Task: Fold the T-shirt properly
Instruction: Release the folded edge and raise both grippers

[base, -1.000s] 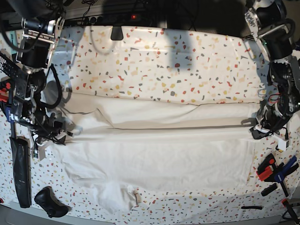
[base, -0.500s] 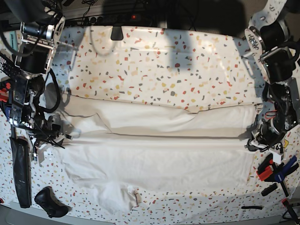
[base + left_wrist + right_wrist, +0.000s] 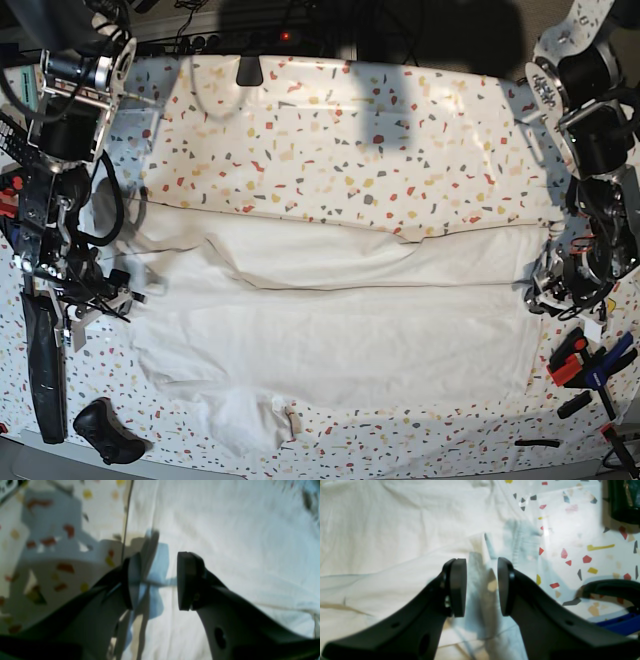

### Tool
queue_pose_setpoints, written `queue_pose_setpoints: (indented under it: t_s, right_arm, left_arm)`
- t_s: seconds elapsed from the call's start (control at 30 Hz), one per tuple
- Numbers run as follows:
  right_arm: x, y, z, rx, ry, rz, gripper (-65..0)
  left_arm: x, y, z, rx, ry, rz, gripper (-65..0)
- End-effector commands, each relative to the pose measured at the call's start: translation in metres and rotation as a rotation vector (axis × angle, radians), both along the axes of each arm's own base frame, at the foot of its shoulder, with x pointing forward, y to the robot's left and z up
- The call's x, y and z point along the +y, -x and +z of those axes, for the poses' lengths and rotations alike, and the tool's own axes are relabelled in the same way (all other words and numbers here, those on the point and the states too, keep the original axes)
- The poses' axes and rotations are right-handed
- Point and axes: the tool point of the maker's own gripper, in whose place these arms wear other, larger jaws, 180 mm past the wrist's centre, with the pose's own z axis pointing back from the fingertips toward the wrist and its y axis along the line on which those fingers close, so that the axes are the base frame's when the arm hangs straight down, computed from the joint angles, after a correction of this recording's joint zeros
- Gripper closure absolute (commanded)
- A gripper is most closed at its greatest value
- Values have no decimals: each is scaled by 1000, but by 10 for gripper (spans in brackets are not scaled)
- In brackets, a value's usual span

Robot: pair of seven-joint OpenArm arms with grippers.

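Observation:
The T-shirt's nearest edge (image 3: 320, 224) is far from my arms. My left gripper and my right gripper should pinch that edge's corners (image 3: 545, 226) and pull the T-shirt closer.
The white T-shirt (image 3: 330, 330) lies spread wide across the speckled table (image 3: 350, 130), its far part folded over towards the front. My left gripper (image 3: 541, 296) hangs at the shirt's right edge. In the left wrist view it (image 3: 155, 580) is open just above the cloth (image 3: 225, 530), holding nothing. My right gripper (image 3: 118, 300) is at the shirt's left edge. In the right wrist view it (image 3: 481, 587) is open too, with a blurred hem of the shirt (image 3: 382, 530) lying loose under the gap.
A long black tool (image 3: 45, 350) and a black handset (image 3: 105, 430) lie along the left edge. Red and blue clamps (image 3: 590, 365) and a small black stick (image 3: 537, 441) sit at the front right. A dark object (image 3: 622, 502) lies near the right gripper.
Both grippers have gone from shut to open and let go of the shirt's side edges. The folded flap has settled onto the cloth below.

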Motion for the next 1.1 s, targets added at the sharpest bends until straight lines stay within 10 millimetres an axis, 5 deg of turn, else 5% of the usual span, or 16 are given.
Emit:
queue_pose_setpoints:
  t_s: [0.0,0.17,0.43,0.63,0.77,0.93,1.07]
  right_arm:
    - [-2,-14,29,-68,-7,30,-221]
    - [13,-13,38,-6,-94,114,-318]
    - [-9,-4,42,12,-123,61,-317]
    - [-22,21,40,43,-206,84,-317]
    - [-32,38,34,43,-249,69,-317]
    - [-46,66,11,118,-221,47,-317]
    - [-52,82,-1,160,-201,44,-316]
  left_arm:
    - [6,-14,23,-48,-4,0,-235]
    - [-1,-1,11,54,8,-44,-235]
    - [22,21,6,175,-28,-64,-235]
    - [44,22,35,97,14,-45,-235]
    - [53,36,32,100,-15,-24,-235]
    - [45,54,8,94,28,-5,-235]
    - [28,51,9,52,91,-30,-235]
